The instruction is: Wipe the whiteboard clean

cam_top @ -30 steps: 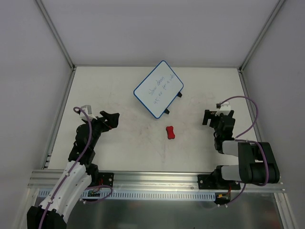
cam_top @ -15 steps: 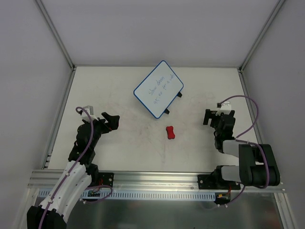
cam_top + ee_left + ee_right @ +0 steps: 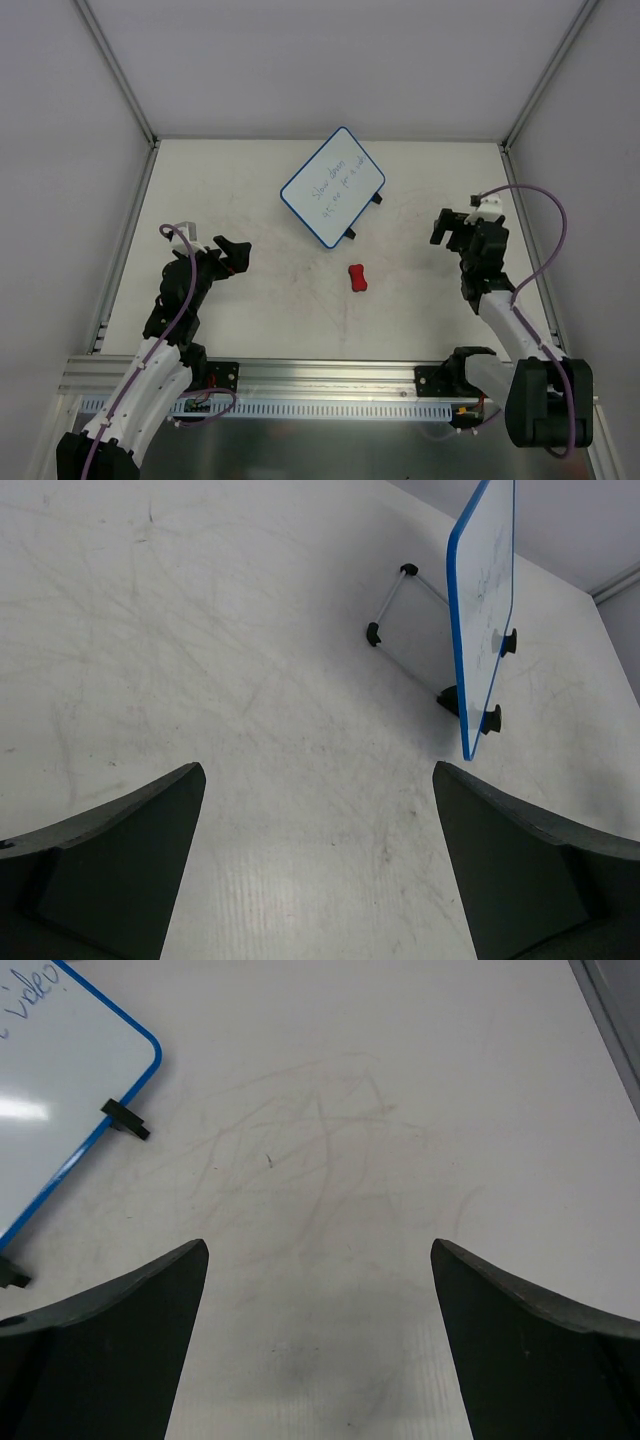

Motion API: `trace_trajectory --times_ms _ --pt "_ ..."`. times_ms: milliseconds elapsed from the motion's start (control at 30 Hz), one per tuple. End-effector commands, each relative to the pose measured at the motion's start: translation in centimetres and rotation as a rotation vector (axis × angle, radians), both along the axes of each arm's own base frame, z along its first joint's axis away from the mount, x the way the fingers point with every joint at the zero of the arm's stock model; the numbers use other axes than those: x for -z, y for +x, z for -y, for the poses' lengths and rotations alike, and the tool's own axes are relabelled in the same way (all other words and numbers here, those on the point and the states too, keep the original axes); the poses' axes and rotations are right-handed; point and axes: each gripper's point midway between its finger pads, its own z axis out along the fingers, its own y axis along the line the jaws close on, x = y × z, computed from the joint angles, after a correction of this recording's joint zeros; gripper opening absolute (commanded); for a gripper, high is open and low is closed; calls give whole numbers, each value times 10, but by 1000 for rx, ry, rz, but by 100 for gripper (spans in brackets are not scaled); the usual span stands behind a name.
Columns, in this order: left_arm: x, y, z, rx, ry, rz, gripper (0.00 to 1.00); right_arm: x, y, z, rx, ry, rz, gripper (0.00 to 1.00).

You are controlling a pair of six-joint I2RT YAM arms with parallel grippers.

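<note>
The red eraser is clear of the whiteboard's edge (image 3: 332,246), so my right gripper should keep going toward the eraser until the open fingers are on both sides of its narrow waist (image 3: 357,278).
The whiteboard (image 3: 333,187), white with a blue rim and handwriting on it, stands at the far middle of the table, its two black feet on the right edge. It shows edge-on at the upper right of the left wrist view (image 3: 485,600) and face-on at the upper left of the right wrist view (image 3: 60,1110). A small red bone-shaped eraser (image 3: 357,278) lies on the table in front of the board. My left gripper (image 3: 235,252) is open and empty at the left, above bare table (image 3: 318,775). My right gripper (image 3: 447,225) is open and empty, to the right of the board (image 3: 318,1250).
The table (image 3: 230,190) is white with faint scuff marks. Grey walls and metal frame posts (image 3: 115,75) close it in at the back and sides. A thin metal stand with black ends (image 3: 392,620) props the board up from behind.
My right arm has risen, lifting its gripper higher above the table. The left gripper has barely moved. Board and eraser lie as before.
</note>
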Motion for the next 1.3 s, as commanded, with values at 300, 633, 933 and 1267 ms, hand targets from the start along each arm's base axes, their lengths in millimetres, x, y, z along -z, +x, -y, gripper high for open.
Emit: trace_trajectory --times_ms 300,633,933,1267 --pt "-14 5 2 12 18 23 99 -55 -33 -51 -111 400 -73 99" --pt "-18 4 9 51 6 40 99 -42 -44 -110 -369 655 -209 99" --pt "-19 2 11 64 0 50 99 -15 -66 -116 -333 374 -326 99" --pt "-23 -2 13 86 4 84 99 17 -96 -152 -417 138 -537 78"
